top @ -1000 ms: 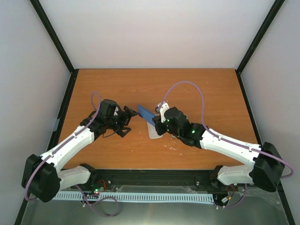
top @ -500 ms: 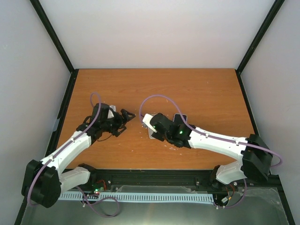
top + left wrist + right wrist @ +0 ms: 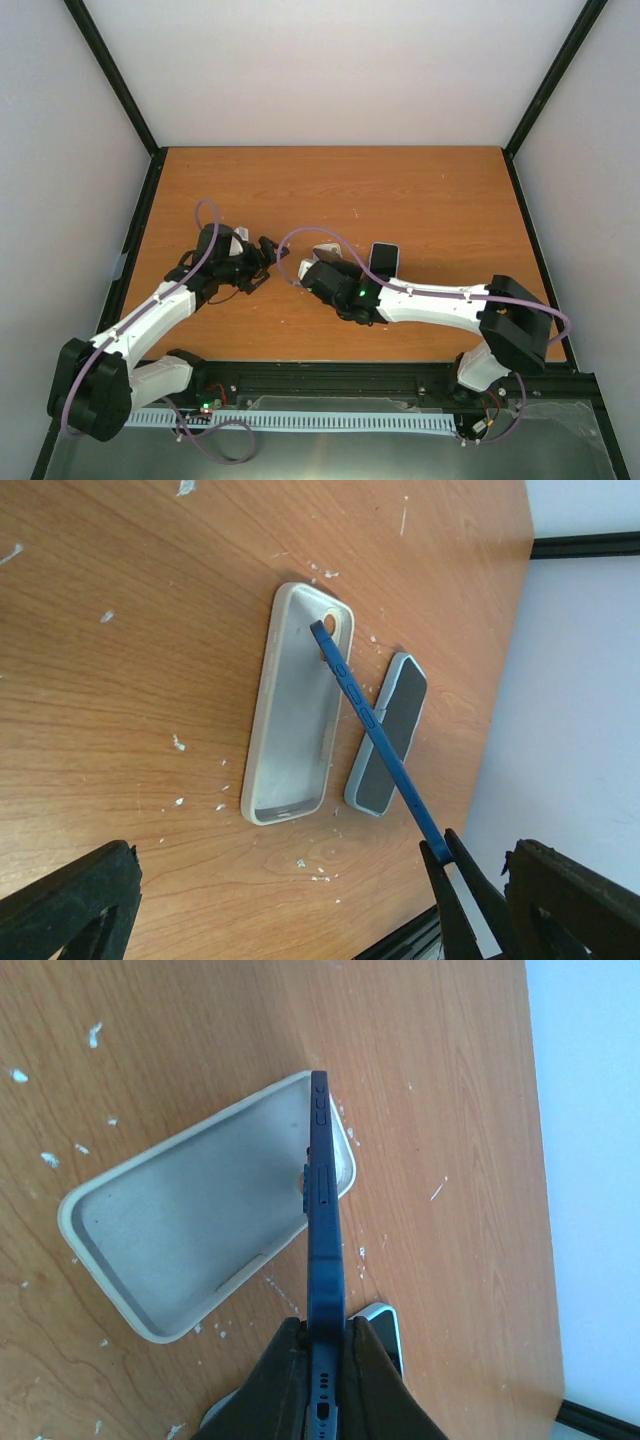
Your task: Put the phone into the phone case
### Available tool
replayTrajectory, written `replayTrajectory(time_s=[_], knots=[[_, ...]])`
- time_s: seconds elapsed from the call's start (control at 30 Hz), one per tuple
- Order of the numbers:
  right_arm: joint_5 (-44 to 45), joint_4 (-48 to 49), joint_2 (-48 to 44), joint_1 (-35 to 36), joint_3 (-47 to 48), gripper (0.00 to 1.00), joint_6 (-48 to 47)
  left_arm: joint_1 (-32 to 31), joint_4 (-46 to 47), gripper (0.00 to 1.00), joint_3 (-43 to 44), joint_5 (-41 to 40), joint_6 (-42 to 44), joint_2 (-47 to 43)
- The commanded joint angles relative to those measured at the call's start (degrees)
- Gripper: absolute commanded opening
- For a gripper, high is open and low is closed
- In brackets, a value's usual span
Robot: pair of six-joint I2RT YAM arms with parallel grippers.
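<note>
The blue phone is at a slant over the phone case's corner [image 3: 326,628], so my right gripper should put it down first, and then my left gripper should line it up straight at the case's near end [image 3: 284,811].
The phone case [image 3: 295,715], pale with a creamy rim, lies open side up on the table; it also shows in the right wrist view [image 3: 190,1225]. My right gripper [image 3: 325,1335] is shut on the end of a slim dark blue thing [image 3: 322,1210] with side buttons and port holes, seen edge-on. Its far end reaches the case's corner [image 3: 318,630]; I cannot tell if they touch. The all-black phone does not show as such. My left gripper [image 3: 320,920] is open and empty, just left of the case.
A dark-screened phone with a whitish rim [image 3: 383,258] lies beside the pale case, partly under my right gripper [image 3: 308,272]; it also shows in the left wrist view [image 3: 388,735]. White flecks dot the wooden table [image 3: 400,190].
My right arm has swung left and lower with the dark blue thing, uncovering the whitish-rimmed phone. My left gripper has drawn back a little to the left.
</note>
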Motion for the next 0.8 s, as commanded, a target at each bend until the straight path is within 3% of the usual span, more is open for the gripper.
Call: replayTrajectory(time_s=[0.0,0.27,0.47,0.77], knots=[[6.7,1.3,3.1,2.1,1.3,0.03,-1.5,0.4,2.7,0.99,-0.5,1.5,1.1,1.2],[6.0,-2.9,9.0,3.9,4.2,0.03,1.5,0.4,6.8,0.97,-2.0,3.3,0.9,4.2],[0.7,-5.4,10.8,4.6,5.2,0.23,5.3,0.4,8.5,0.94,-3.3,2.9,1.5,7.4],[-2.5,-2.7,11.7,4.6,3.4,0.34,7.3,0.4,9.5,0.88,-3.7,2.5,3.4,11.4]])
